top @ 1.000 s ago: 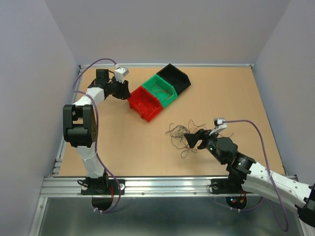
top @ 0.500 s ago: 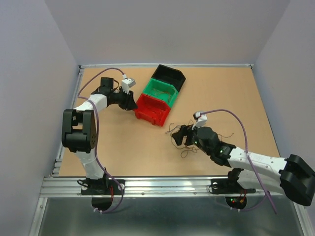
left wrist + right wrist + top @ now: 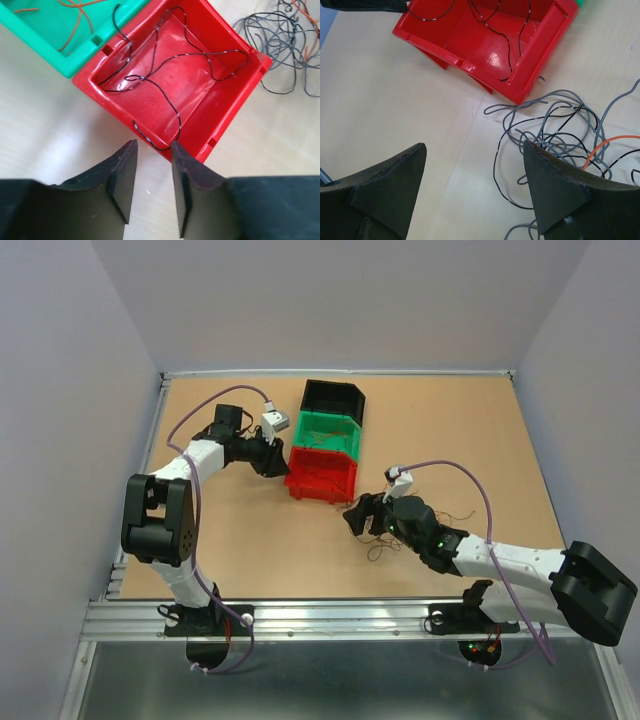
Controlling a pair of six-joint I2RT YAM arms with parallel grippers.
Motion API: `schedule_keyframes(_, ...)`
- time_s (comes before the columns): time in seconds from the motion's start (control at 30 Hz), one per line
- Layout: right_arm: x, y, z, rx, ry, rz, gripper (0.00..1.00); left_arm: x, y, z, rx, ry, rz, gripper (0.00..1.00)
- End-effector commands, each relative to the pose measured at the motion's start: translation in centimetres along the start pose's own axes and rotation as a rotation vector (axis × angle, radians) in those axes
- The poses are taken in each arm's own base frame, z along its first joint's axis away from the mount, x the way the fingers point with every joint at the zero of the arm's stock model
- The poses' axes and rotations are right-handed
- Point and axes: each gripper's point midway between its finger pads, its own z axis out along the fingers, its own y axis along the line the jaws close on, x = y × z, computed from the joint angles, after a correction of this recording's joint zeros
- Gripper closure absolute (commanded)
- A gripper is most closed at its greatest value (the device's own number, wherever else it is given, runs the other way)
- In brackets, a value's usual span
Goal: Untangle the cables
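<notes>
The robot's left gripper should take hold of the red bin's side rim (image 3: 116,112) and shift the bins out of the way before pulling the cables apart, because the red bin's corner (image 3: 520,96) sits too close to the cable tangle.
The cables (image 3: 560,127) lie as a loose grey and black tangle with one orange strand on the table, and show again at the top right of the left wrist view (image 3: 282,37). My right gripper (image 3: 475,152) is open wide just above the table, its right finger over the tangle's edge. From above, that gripper (image 3: 360,515) covers most of the tangle (image 3: 382,548). A single black cable (image 3: 165,65) lies in the red bin (image 3: 235,100), one loop hanging over its near rim. My left gripper (image 3: 152,150) is open at that rim, with nothing between its fingers.
Three bins stand in a row: black (image 3: 333,400) at the back, green (image 3: 325,432) in the middle with orange strands (image 3: 75,15) inside, red (image 3: 322,472) nearest. Grey walls enclose the table. The right arm (image 3: 500,562) stretches across the near right.
The row of bins has swung round from a diagonal to nearly straight front-to-back. My left gripper has followed the red bin rightward. The right arm has reached left over the tangle.
</notes>
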Motion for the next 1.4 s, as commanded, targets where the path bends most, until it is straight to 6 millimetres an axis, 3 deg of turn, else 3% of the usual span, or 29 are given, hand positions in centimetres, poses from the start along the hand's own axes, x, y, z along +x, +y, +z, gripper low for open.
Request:
schedule_keyframes(0.0,-3.4,2.1,0.0,-0.061,-0.105,0.038,0.17,-1.5,0.6,-0.9,-0.066,-0.051,0.061,0.67)
schedule_keyframes(0.17,-3.1,1.4,0.3,-0.031,-0.104,0.032,0.17,-2.0,1.3,-1.4,-0.127,-0.069,0.078,0.86)
schedule_keyframes(0.23,-3.1,1.2,0.2,-0.020,-0.108,0.030,0.17,-2.1,1.5,-1.4,-0.142,-0.073,0.080,0.87)
schedule_keyframes(0.27,-3.2,1.0,0.1,-0.013,-0.116,0.031,0.17,-2.0,1.5,-1.4,-0.140,-0.072,0.082,0.86)
schedule_keyframes(0.37,-3.2,-0.4,-0.3,0.048,-0.134,0.033,0.17,-2.3,0.9,-1.7,-0.129,-0.085,0.111,0.70)
schedule_keyframes(0.57,-2.5,-5.1,-1.2,0.282,-0.139,0.019,0.22,-3.9,-0.8,-3.1,-0.154,-0.147,0.194,0.56)
schedule_keyframes(0.63,-2.1,-6.1,-1.4,0.333,-0.130,0.014,0.23,-3.9,-1.1,-2.9,-0.191,-0.145,0.210,0.41)
schedule_keyframes(0.73,-1.6,-7.2,-1.2,0.393,-0.113,0.001,0.25,-4.2,-0.8,-2.0,-0.249,-0.137,0.221,0.34)
schedule_keyframes(0.83,-0.8,-7.6,-0.4,0.424,-0.082,-0.021,0.32,-4.0,-0.1,-1.0,-0.275,-0.113,0.194,0.32)
schedule_keyframes(1.0,-0.4,-7.6,1.1,0.459,-0.047,-0.055,0.36,-3.3,2.2,1.0,-0.309,-0.058,0.132,0.34)
schedule_keyframes(1.07,-0.1,-7.5,1.6,0.458,-0.031,-0.062,0.47,-2.6,2.9,1.7,-0.327,-0.023,0.115,0.44)
schedule_keyframes(1.17,-0.1,-7.0,1.7,0.433,-0.023,-0.053,0.72,-2.1,3.6,1.8,-0.358,0.000,0.105,0.69)
schedule_keyframes(1.2,-0.1,-6.8,1.6,0.423,-0.022,-0.049,0.73,-1.9,3.8,1.7,-0.371,0.007,0.104,0.73)
schedule_keyframes(1.23,-0.1,-6.8,1.3,0.417,-0.022,-0.048,0.84,-1.7,4.0,1.5,-0.387,0.011,0.103,0.75)
schedule_keyframes(1.37,-0.3,-5.6,0.6,0.337,-0.017,-0.038,1.00,-2.1,5.0,-0.9,-0.483,-0.011,0.118,0.77)
